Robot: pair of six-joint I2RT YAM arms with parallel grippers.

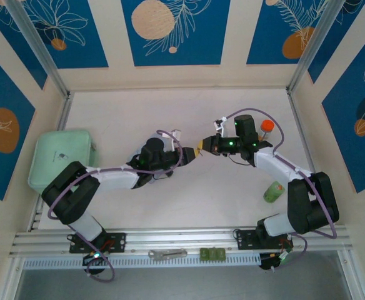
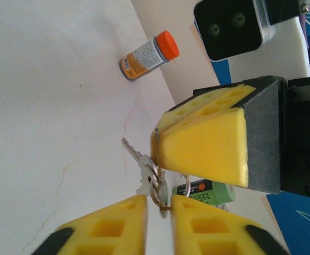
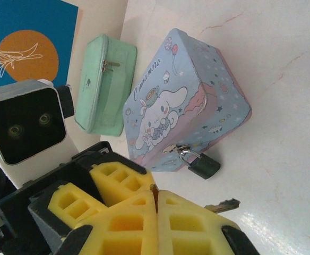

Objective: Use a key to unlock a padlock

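The key's blade (image 3: 224, 205) juts out crosswise from the fingers of the robot's right gripper, so the left gripper should hold the key bunch (image 2: 156, 184) while the right gripper takes it again pointing forward.
The padlock (image 3: 204, 165), small and dark with a thin silvery shackle, hangs from the clasp of the light-blue cartoon tin (image 3: 187, 101) and rests on the table. My right gripper (image 3: 156, 194) is shut on the key (image 3: 224, 204), whose brownish tip sticks out to the right of its yellow pads. In the left wrist view, the key bunch (image 2: 144, 166) and its ring dangle from the right gripper's pad (image 2: 208, 138). My left gripper (image 2: 158, 204) stands narrowly open, the ring's lower end in the gap. The two grippers meet tip to tip at mid-table, left (image 1: 189, 153) and right (image 1: 202, 146).
A mint-green case (image 1: 62, 159) lies at the left edge. An orange-capped bottle (image 1: 267, 127) stands at the back right and a green can (image 1: 273, 191) lies near the right arm. A silver tool (image 1: 167, 254) and a green block (image 1: 212, 254) rest on the front rail.
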